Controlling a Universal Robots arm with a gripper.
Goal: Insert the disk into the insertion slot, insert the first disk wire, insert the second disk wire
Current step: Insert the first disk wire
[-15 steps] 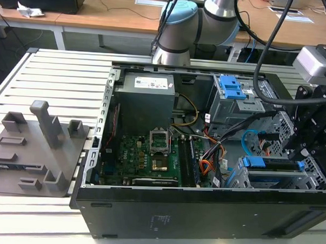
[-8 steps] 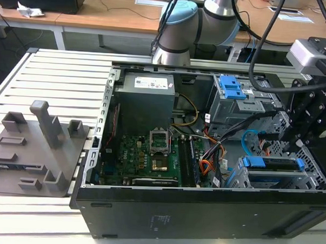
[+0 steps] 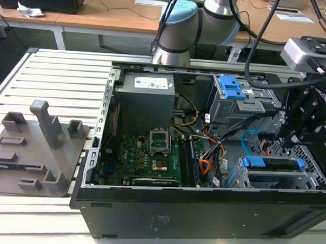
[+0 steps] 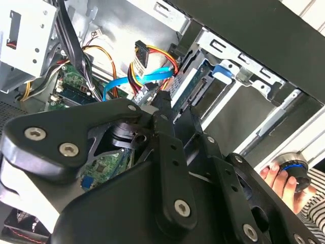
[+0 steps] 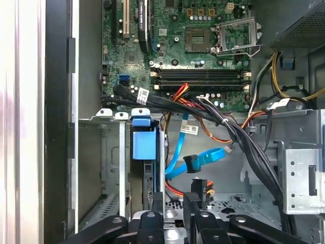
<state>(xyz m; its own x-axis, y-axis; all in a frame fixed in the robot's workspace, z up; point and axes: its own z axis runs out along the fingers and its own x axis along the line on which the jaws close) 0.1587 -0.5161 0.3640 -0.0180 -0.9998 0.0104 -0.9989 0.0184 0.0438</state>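
Observation:
The red and orange wires (image 5: 174, 190) curve loosely by the black plug (image 5: 199, 192), so they should bend and bunch beside the disk as I push that plug in.
The disk (image 3: 273, 164), in its bright blue caddy (image 5: 143, 145), sits inside the silver insertion slot (image 3: 313, 161) at the exterior view's right end of the open computer case. My gripper (image 3: 289, 142) hangs just above and behind that cage. Its black fingers (image 5: 190, 213) stand a little apart with nothing between them, so it is open. The second disk wire (image 5: 198, 160), a light-blue flat cable with a dark plug, hangs loose beside the disk. A black plug (image 5: 200, 185) on orange, red and black wires lies right by one fingertip. Both also appear as the blue cable (image 4: 147, 79) and plug (image 4: 141, 53).
A green motherboard (image 3: 145, 153) covers the case floor. A grey metal box with a blue latch (image 3: 232, 87) stands behind the cage. Black cable bundles (image 5: 244, 137) cross the case. A grey fixture plate (image 3: 37, 149) lies outside, at the exterior view's left. A person's hand (image 4: 277, 175) holds a round knob.

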